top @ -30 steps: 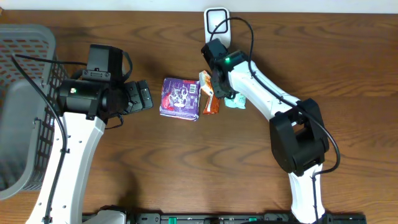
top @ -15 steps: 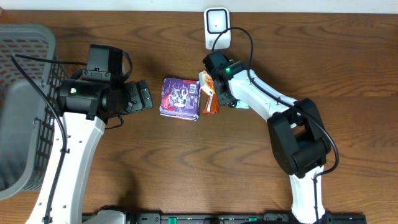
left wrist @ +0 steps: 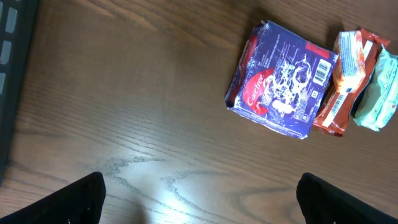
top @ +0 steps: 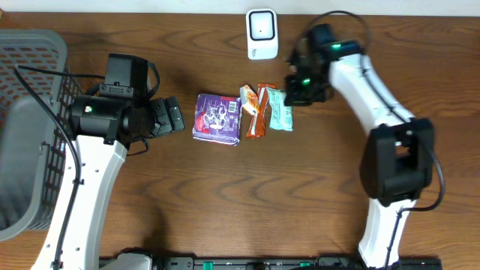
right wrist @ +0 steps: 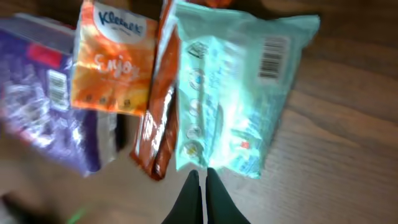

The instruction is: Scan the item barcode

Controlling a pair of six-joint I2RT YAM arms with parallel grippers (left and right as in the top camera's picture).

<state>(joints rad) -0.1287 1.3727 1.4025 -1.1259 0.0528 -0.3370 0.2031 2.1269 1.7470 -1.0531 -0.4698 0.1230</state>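
The mint-green packet's barcode (right wrist: 272, 57) points up, the same way as the scanner's window. My right gripper needs to open, take hold of the packet (top: 280, 116) and flip it over before the scan.
Several packets lie in a row on the table: a purple packet (top: 217, 117) (left wrist: 283, 81), an orange Kleenex pack (top: 248, 99) (right wrist: 115, 62), an orange-brown bar (top: 257, 114) (right wrist: 158, 118) and a mint-green packet (top: 279, 109) (right wrist: 239, 93) with its barcode facing up. The white scanner (top: 262, 34) stands at the table's back edge. My right gripper (top: 295, 94) (right wrist: 202, 175) is shut with nothing in it, its tips just off the mint packet's right edge. Left of the purple packet, my left gripper (top: 174, 116) (left wrist: 202, 202) hangs open over bare wood.
A grey plastic basket (top: 30, 127) fills the far left of the table. The packets lie close together, touching or overlapping at their edges. Bare wood shows in front of them and to the right.
My right gripper has shut and pulled back to the right, off the packets. The mint-green packet now lies uncovered beside the orange-brown bar. The left arm has not moved.
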